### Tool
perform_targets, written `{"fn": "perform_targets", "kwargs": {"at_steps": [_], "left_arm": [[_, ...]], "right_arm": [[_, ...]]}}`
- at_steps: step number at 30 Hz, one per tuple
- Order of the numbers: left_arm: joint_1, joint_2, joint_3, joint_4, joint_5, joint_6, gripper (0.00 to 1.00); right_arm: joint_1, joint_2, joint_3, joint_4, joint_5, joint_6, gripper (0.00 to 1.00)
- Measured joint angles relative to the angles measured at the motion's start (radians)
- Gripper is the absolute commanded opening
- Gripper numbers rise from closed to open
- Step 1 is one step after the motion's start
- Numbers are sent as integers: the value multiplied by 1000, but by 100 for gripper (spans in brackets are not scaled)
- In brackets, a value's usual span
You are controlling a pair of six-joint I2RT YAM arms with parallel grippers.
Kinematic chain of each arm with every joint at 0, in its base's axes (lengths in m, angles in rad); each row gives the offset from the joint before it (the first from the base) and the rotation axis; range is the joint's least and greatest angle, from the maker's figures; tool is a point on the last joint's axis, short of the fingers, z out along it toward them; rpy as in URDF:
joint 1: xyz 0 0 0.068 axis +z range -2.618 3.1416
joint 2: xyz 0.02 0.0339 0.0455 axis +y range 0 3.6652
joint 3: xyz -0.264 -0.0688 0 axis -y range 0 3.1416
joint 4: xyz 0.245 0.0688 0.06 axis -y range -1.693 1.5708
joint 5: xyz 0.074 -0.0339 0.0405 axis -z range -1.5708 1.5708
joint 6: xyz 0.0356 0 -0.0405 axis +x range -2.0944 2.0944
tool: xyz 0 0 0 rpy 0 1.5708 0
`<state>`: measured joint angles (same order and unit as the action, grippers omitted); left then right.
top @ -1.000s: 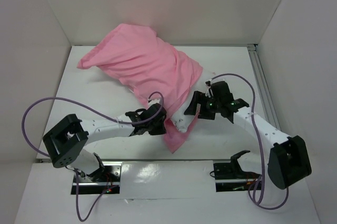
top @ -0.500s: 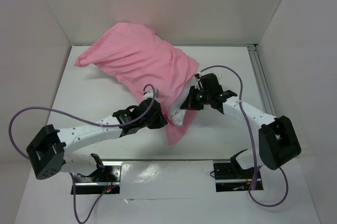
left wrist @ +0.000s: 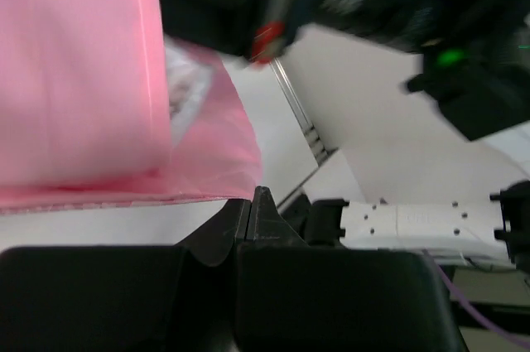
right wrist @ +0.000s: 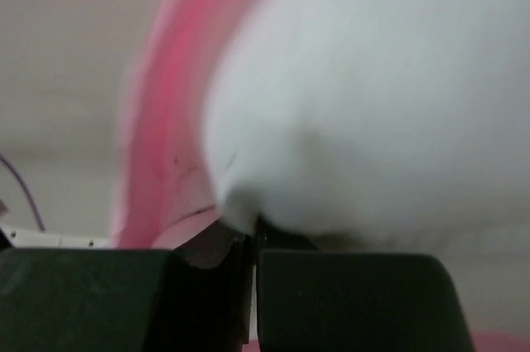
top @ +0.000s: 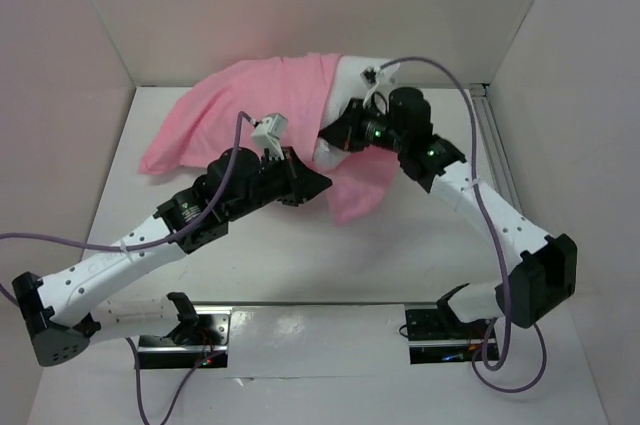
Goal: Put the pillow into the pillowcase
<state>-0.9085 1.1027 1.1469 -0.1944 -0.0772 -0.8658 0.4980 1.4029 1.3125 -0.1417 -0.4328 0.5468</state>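
Observation:
The pillow's far end [top: 355, 70] sticks out while my left gripper pinches the pillowcase's near hem. Next, my left gripper opens and takes hold of the far hem [top: 334, 67].
The pink satin pillowcase [top: 250, 105] is lifted off the table [top: 420, 245] and stretches from the left wall side toward the middle, its lower flap hanging at the centre. The white pillow [top: 350, 80] pokes out of its right end near the back wall. My left gripper [top: 318, 183] is shut, with the pillowcase's hem [left wrist: 124, 196] pinched at its tips [left wrist: 251, 195]. Above it, my right gripper [top: 330, 135] is shut on a corner of the pillow [right wrist: 373, 95], and pink cloth [right wrist: 157, 161] lies just left of that corner.
White walls close in the table on the left, back and right. A metal rail [top: 495, 145] runs along the right edge. Purple cables [top: 440, 70] loop over both arms. The right arm's body [left wrist: 431, 224] sits close in front of the left wrist.
Both arms have risen and moved toward the back wall, lifting pillowcase and pillow off the table. My right gripper, open a second ago, has shut on the pillow's corner.

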Motion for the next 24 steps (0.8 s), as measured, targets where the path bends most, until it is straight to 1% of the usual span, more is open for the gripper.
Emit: {"fn": "perform_targets", "kwargs": {"at_steps": [2, 4, 7, 8, 10, 14, 17, 18, 19, 20, 21, 22, 23, 24], "left_arm": [[0, -14, -26, 11, 43, -6, 0], [0, -6, -64, 2, 80, -9, 0], [-2, 29, -92, -88, 102, -8, 0], [-4, 34, -97, -101, 109, -9, 0], [-9, 29, -106, -104, 116, -10, 0], [-10, -14, -108, -65, 117, -30, 0], [-10, -56, -108, -46, 120, -32, 1], [-10, -69, -107, -47, 121, -31, 9], [-10, -77, -105, -55, 124, -28, 20], [-11, -83, -99, -69, 127, -22, 46], [-11, -86, -90, -89, 132, -16, 58], [-14, -86, -69, -116, 137, -14, 66], [-21, -86, -44, -138, 140, 2, 72], [-25, -86, -14, -160, 141, 10, 76]], "right_arm": [[25, -16, -142, 77, -29, 33, 0], [44, 31, -271, 149, -61, 75, 0], [49, 165, -349, 158, -84, 119, 0], [47, 189, -354, 140, -86, 124, 0], [39, 188, -334, 96, -80, 121, 0], [11, 121, -218, 2, -42, 81, 0], [-15, 61, -171, -7, -15, 60, 0], [-16, 40, -171, -7, -10, 57, 0], [-10, 25, -179, -3, -8, 56, 0], [3, 8, -202, 3, -8, 54, 0], [16, -4, -227, 6, -10, 54, 3], [36, -16, -269, 10, -13, 50, 11], [55, -23, -308, -2, -16, 49, 37], [72, -23, -348, -22, -15, 47, 52]]}}
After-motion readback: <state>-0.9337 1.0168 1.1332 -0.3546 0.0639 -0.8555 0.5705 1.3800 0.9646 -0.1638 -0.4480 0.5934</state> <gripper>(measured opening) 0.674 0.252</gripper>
